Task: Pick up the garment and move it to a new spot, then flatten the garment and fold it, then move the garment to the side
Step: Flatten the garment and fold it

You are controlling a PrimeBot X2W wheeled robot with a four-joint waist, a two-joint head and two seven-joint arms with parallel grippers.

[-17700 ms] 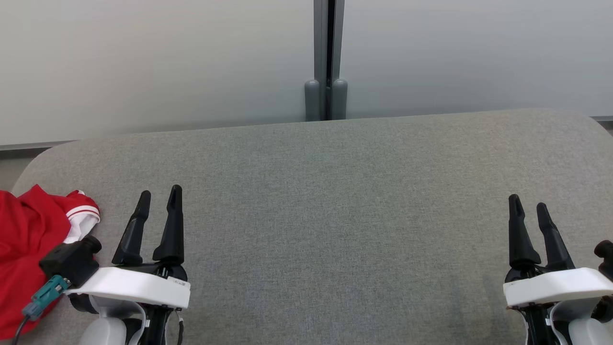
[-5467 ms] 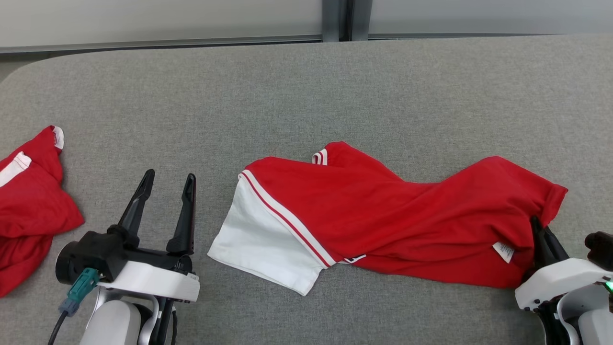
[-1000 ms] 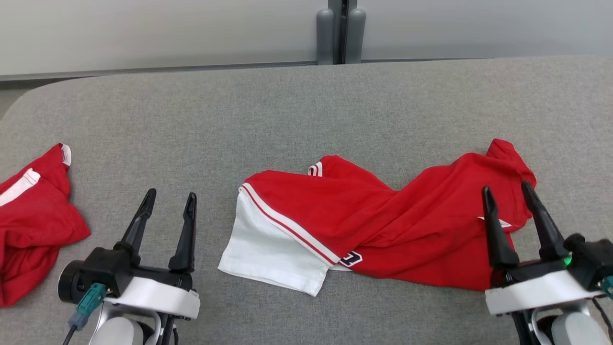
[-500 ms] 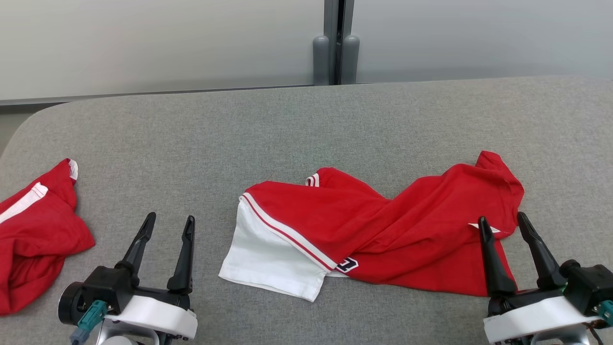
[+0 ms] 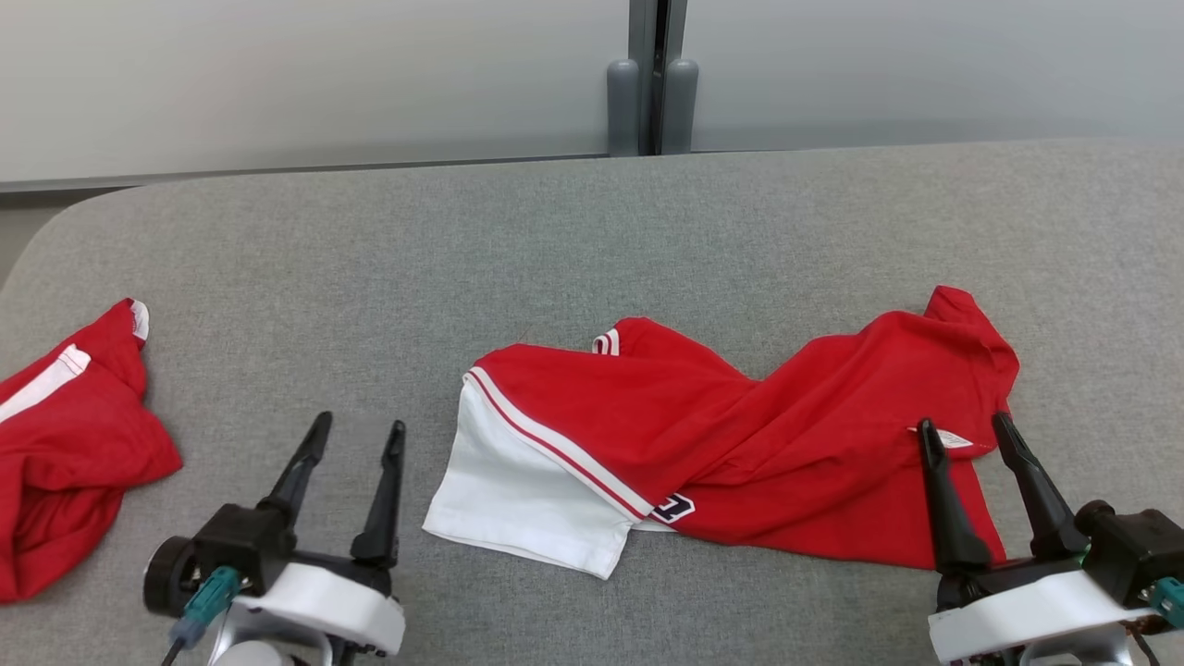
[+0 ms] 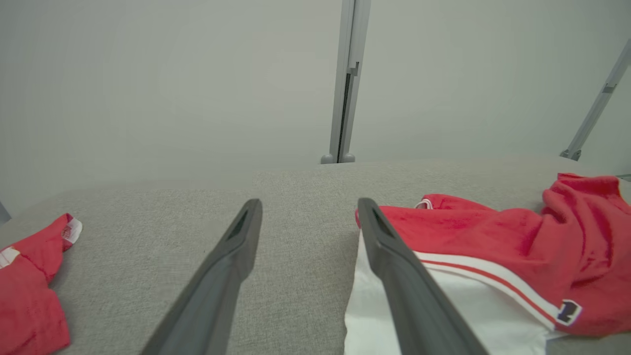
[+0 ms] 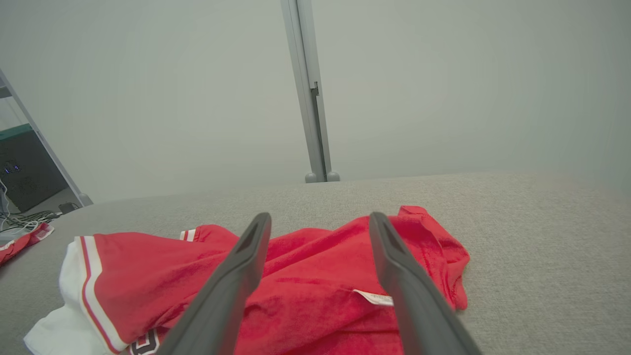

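Observation:
I expect the garment (image 5: 794, 427) to open out and show a hidden lettered front when I lift it, since dark lettering (image 5: 673, 509) peeks out beside the white sleeve.
The garment (image 5: 740, 444) is a red shirt with a white striped sleeve, lying crumpled and twisted across the middle and right of the grey table (image 5: 555, 250). My right gripper (image 5: 964, 427) hangs open over its near right edge, close to a small white label (image 5: 943, 437); nothing is between its fingers. My left gripper (image 5: 356, 430) stands open just left of the white sleeve (image 5: 518, 499), apart from it. In the left wrist view the garment (image 6: 493, 246) lies to the right of my left gripper (image 6: 308, 209). In the right wrist view the garment (image 7: 305, 276) spreads beneath my right gripper (image 7: 319, 218).
A second red garment (image 5: 65, 453) lies bunched at the table's left edge, also seen as a red heap (image 6: 29, 286) in the left wrist view. A pale wall with a grey post (image 5: 652, 74) runs behind the table's far edge.
My left gripper has moved right, closer to the white sleeve. My right gripper has drawn back toward the near edge of the garment. The head camera has tilted slightly.

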